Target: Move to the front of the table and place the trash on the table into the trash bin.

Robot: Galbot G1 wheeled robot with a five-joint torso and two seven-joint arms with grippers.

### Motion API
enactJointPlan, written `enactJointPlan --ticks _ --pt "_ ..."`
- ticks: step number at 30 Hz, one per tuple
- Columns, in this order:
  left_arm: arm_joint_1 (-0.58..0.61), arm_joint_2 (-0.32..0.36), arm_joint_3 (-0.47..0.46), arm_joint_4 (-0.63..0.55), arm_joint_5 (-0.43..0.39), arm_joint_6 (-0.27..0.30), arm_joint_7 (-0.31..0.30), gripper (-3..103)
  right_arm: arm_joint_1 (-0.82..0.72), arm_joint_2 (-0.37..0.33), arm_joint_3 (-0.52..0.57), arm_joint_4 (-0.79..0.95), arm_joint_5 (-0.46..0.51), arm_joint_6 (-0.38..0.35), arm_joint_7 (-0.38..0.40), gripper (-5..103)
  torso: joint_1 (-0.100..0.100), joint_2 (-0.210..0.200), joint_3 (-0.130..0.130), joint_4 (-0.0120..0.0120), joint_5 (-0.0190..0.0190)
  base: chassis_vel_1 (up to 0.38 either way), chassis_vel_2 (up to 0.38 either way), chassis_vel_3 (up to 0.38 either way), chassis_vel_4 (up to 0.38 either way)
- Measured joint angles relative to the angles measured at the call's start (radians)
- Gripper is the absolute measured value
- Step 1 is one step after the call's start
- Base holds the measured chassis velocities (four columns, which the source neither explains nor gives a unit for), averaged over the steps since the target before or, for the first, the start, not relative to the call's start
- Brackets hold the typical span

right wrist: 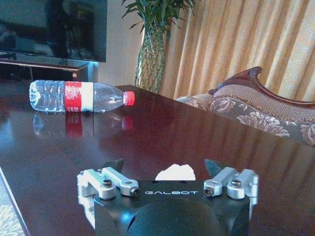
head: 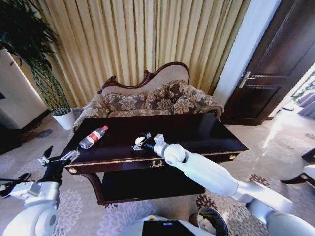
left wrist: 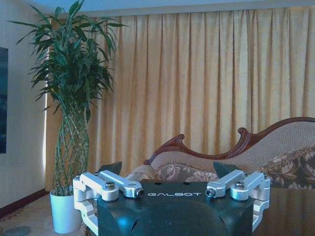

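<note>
The crumpled white paper wad (head: pixel 140 140) should squash thin between my fingers when I squeeze and lift it, because its puffy, lumpy outline (right wrist: pixel 176 172) looks loosely bunched.
A dark glossy table (head: pixel 197 132) stands in front of me. On its left part lies the trash: a clear plastic bottle (head: pixel 93 136) with a red label, also in the right wrist view (right wrist: pixel 78 96). A crumpled white paper wad (right wrist: pixel 175 172) rests on the tabletop (right wrist: pixel 172 132). My right gripper (head: pixel 140 142) reaches over the table's front middle, open, with the wad between its spread fingers (right wrist: pixel 165 167). My left gripper (head: pixel 60 155) hangs open and empty off the table's front left corner, seen too in the left wrist view (left wrist: pixel 167 169). The trash bin (head: pixel 212 222) with its shiny rim sits on the floor by my right arm.
A patterned sofa (head: pixel 152 101) stands right behind the table. A tall potted plant (head: pixel 59 115) is at the back left and a dark door (head: pixel 275 69) at the back right. A dark screen (right wrist: pixel 54 29) stands beyond the table's left end. Patterned carpet surrounds the table.
</note>
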Motion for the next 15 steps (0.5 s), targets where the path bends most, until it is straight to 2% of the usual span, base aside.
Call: enactJointPlan --ticks 2,3,6,7,9,10,13,15 --pt "0.000 0.001 -0.001 0.001 0.000 -0.006 0.000 100 -0.008 0.002 0.002 0.000 -0.004 0.002 0.000 84 0.000 0.000 0.000 0.0000 0.0001 0.000 0.000 0.000 0.000" --pt "0.000 0.001 -0.001 0.001 0.000 -0.006 0.000 100 -0.008 0.002 0.002 0.000 -0.004 0.002 0.000 84 0.000 0.000 0.000 0.0000 0.0001 0.000 0.000 0.000 0.000" --pt "0.003 0.003 -0.002 0.006 0.000 -0.014 0.000 100 -0.016 0.002 0.004 0.002 -0.008 0.005 0.000 68 0.000 0.000 0.000 0.0000 0.0001 0.000 0.000 0.000 0.000" --pt "0.003 0.003 -0.002 0.006 0.000 -0.014 0.000 100 -0.016 0.002 0.004 0.002 -0.008 0.005 0.000 68 0.000 0.000 0.000 0.0000 0.0001 0.000 0.000 0.000 0.000" --pt "0.003 0.003 -0.002 0.007 -0.001 -0.016 0.001 100 -0.021 0.000 0.006 0.003 -0.013 0.009 0.000 57 0.000 0.000 0.000 0.0000 0.0001 0.000 0.000 0.000 0.000" --pt "0.003 0.003 -0.002 0.007 -0.001 -0.016 0.001 100 -0.021 0.000 0.006 0.003 -0.013 0.009 0.000 57 0.000 0.000 0.000 0.0000 0.0001 0.000 0.000 0.000 0.000" --pt "0.004 0.005 -0.002 0.008 -0.002 -0.019 0.000 100 -0.028 -0.003 0.013 0.010 -0.016 0.012 0.000 40 0.000 0.000 0.000 0.0000 0.0001 0.000 0.000 0.000 0.000" --pt "0.004 0.006 -0.003 0.008 -0.002 -0.019 0.000 100 -0.030 -0.003 0.015 0.012 -0.017 0.012 0.000 40 0.000 0.000 0.000 0.0000 0.0001 0.000 0.000 0.000 0.000"
